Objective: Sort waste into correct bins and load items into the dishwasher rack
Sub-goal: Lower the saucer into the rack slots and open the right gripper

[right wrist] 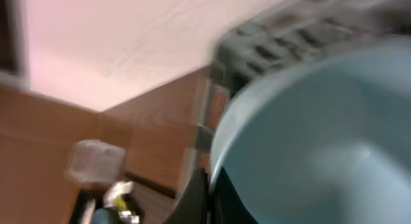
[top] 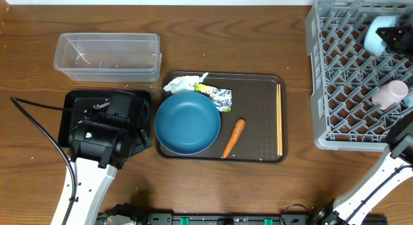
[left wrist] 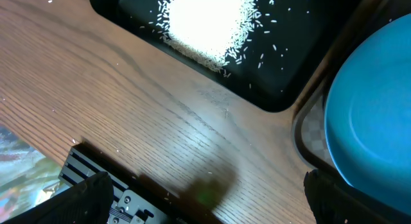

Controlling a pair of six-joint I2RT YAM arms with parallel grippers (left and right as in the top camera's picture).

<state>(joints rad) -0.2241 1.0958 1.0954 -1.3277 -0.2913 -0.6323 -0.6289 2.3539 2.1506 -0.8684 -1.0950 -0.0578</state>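
Note:
I should keep lowering the light-blue bowl [top: 378, 35] with my right gripper until it sits on the rack's free pegs [top: 387, 66], because it hangs clear of the pinkish cup.
My left gripper [left wrist: 205, 185] hangs open and empty over bare wood, beside the black tray [left wrist: 302, 70] that holds a heap of white rice [left wrist: 205, 25]. The dark-blue bowl [top: 187, 122] sits on the brown serving tray [top: 258, 102] with crumpled white paper [top: 184, 83], a foil wrapper [top: 218, 97], a carrot [top: 233, 137] and chopsticks [top: 279, 118]. My right gripper [right wrist: 210, 179] is shut on the rim of the light-blue bowl [right wrist: 321, 134] above the grey rack [top: 348, 77]. A pinkish cup [top: 390, 94] lies in the rack.
The clear tub [top: 106, 55] stands at the back left. My left arm [top: 103, 131] covers most of the black tray from above. A black rail [left wrist: 103, 179] runs along the near table edge. The right arm's base [top: 381, 180] rises at the front right.

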